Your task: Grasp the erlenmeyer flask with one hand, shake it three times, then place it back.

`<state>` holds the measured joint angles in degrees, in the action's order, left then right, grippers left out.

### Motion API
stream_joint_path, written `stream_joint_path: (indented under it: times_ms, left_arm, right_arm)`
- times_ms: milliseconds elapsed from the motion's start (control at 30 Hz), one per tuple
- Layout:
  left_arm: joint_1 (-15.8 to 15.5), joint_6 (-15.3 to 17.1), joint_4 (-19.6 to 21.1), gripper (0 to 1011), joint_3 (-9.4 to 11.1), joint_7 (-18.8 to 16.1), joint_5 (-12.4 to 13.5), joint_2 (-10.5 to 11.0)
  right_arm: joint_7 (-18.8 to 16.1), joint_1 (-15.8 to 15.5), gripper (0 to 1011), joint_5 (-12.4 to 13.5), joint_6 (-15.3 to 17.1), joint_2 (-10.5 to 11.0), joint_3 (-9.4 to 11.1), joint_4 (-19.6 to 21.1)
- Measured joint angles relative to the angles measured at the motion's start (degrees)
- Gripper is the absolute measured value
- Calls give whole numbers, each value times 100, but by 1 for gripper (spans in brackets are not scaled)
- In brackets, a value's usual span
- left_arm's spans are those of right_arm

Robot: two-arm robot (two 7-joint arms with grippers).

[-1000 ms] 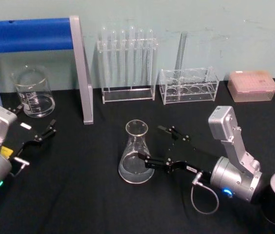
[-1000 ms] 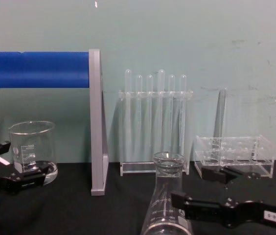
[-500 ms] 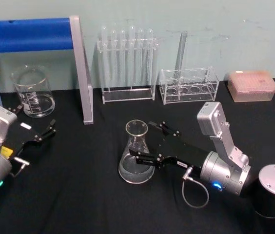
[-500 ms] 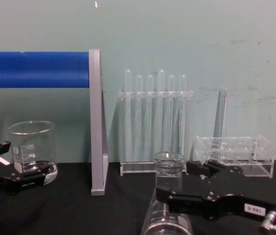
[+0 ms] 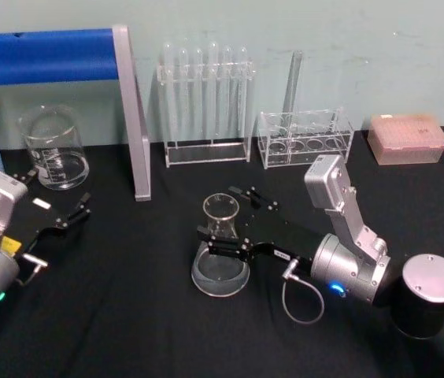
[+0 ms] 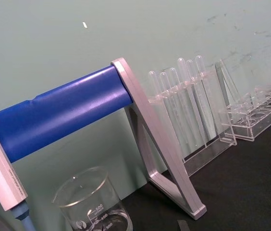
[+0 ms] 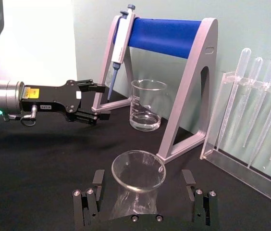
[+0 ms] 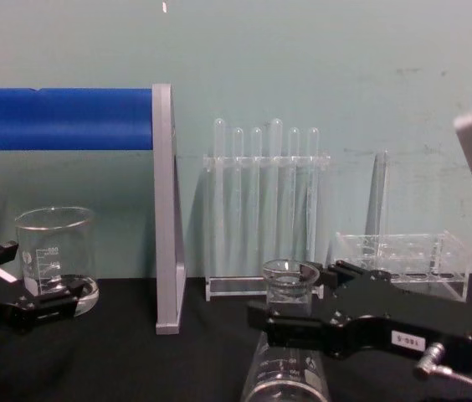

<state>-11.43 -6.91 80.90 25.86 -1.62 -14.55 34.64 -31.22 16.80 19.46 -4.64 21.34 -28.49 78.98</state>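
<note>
A pale ring [image 8: 286, 385] runs across the erlenmeyer flask's lower body [image 8: 286, 370], so I expect the flask to have liquid inside that will stay below its neck when I shake it.
The erlenmeyer flask [image 5: 220, 264] stands upright on the black table, mid-front; it is clear glass with a round mouth [image 7: 138, 169]. My right gripper [image 5: 216, 211], the hand with the white label, is open and straddles the flask's neck, one finger [image 7: 97, 179] on each side with a gap to the glass. From the chest view the right gripper [image 8: 295, 293] is level with the flask [image 8: 289, 368] just below its lip. My left gripper [image 5: 57, 191] rests open at the table's left, in front of the beaker, holding nothing.
A glass beaker [image 5: 53, 150] stands back left under a blue-barred pipette stand [image 5: 49, 55] with a pipette [image 7: 121, 36] hanging on it. A test tube rack [image 5: 205, 102], a low clear rack [image 5: 305, 140] and a pink tip box [image 5: 407, 138] line the back.
My right gripper has moved left along the table until its open fingers came around the flask's neck. The flask and the left arm have stayed put.
</note>
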Motion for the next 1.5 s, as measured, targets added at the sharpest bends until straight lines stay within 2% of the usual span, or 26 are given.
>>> stream_joint_path:
  times_ms: [400, 1500]
  left_arm:
    - [0, 0, 0, 1001, 0, 0, 0, 0]
    - [0, 0, 0, 1001, 0, 0, 0, 0]
  right_arm:
    - [-4, 63, 1000, -9, -8, -78, -17, -86]
    - [13, 64, 1000, -3, 81, -93, -45, -91]
